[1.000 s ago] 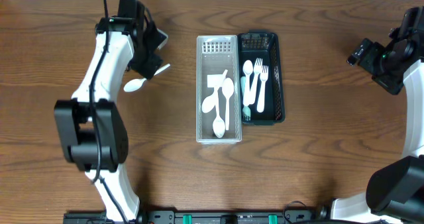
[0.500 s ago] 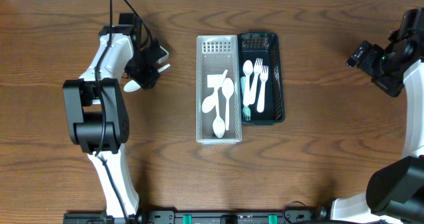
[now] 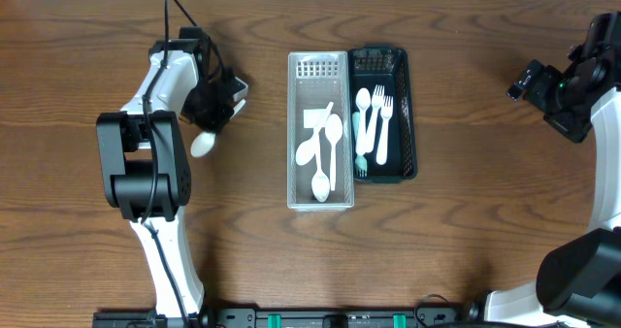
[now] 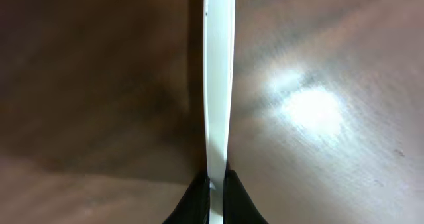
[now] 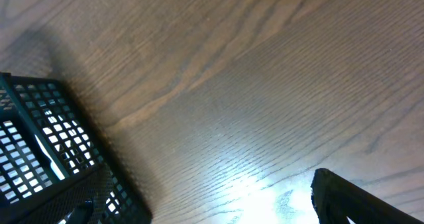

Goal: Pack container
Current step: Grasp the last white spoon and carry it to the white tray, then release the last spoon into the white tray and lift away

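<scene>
The white spoon's handle (image 4: 218,78) is between my closed fingers. My left gripper should keep going to the open clear white tray of spoons (image 3: 320,129) and let go over it.
My left gripper (image 3: 215,110) is down at the table left of the containers, shut on a white plastic spoon (image 3: 202,145) whose bowl sticks out toward the front. In the left wrist view the spoon handle (image 4: 218,85) runs straight up from between the closed black fingertips (image 4: 199,201). A clear white tray (image 3: 291,124) holds several white spoons (image 3: 328,144). Beside it a dark mesh basket (image 3: 411,114) holds white forks (image 3: 380,124). My right gripper (image 3: 543,85) hangs open at the far right, with nothing in it.
The two containers stand side by side in the middle of the wooden table. In the right wrist view a corner of the dark basket (image 5: 46,158) shows at the lower left, with bare wood around it.
The left gripper has closed on the spoon's handle. The spoon's bowl has swung toward the front of the table. The right arm has not moved.
</scene>
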